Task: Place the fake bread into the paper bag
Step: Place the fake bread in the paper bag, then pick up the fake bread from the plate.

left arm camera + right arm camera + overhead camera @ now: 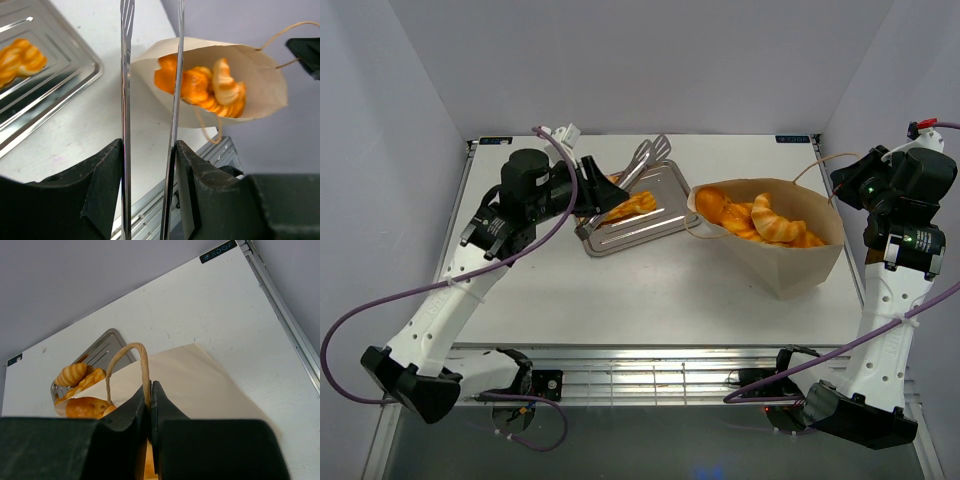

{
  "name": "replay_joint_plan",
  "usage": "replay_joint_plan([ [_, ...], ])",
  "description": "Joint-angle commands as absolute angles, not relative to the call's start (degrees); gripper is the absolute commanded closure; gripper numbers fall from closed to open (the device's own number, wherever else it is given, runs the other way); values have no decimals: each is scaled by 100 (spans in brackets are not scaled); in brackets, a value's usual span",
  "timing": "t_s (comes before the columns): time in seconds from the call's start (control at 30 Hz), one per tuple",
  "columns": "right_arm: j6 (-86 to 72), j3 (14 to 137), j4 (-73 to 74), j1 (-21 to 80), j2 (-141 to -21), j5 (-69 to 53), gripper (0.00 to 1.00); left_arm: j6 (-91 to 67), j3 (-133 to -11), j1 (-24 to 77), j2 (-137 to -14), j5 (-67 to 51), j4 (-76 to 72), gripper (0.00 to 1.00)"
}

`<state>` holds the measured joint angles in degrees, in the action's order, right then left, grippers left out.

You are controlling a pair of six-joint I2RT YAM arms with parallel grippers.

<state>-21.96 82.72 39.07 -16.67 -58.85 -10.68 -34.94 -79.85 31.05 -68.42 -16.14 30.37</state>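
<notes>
The tongs' arms (648,161) are open and the twisted loaf is free on the tray's near side. My left gripper should keep going toward the loaf (637,204) and close there.
The paper bag (790,262) (267,87) (200,377) lies tilted at the table's right, mouth towards the left, with several pieces of fake bread (760,222) (200,87) (82,407) inside. One twisted loaf (638,205) (17,57) lies on the silver tray (660,228) (65,82). My left gripper (610,192) (149,144), part open, holds metal tongs (645,160) (125,75), whose arms stand apart with nothing between them. My right gripper (842,185) (151,386) is shut on the bag's string handle (142,362).
The tray sits at the back centre of the white table (570,290), just left of the bag's mouth. The bag's second handle (210,132) hangs loose below the mouth. Grey walls close in the back and both sides.
</notes>
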Motion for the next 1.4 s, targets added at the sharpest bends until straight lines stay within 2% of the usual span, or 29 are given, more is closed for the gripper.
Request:
replay_joint_plan([
  [0.0, -2127, 8508, 3551, -1687, -5810, -1081, 92, -3498, -7296, 2568, -6601, -1959, 3226, 46],
  [0.17, -2118, 8508, 3551, -1687, -5792, -1072, 92, -3866, -6323, 1496, -6522, -3048, 2875, 46],
  [0.37, -2101, 8499, 3559, -1687, -5748, -1063, 92, -5272, -4661, 414, -6258, -4322, 1496, 45],
  [0.73, -2109, 8481, 3551, -1688, -5739, -1099, 92, -6319, -3324, 211, -5898, -3973, 695, 40],
  [1.37, -2118, 8437, 3516, -1687, -5748, -1107, 92, -6978, -2452, 26, -6380, -3569, -712, 40],
])
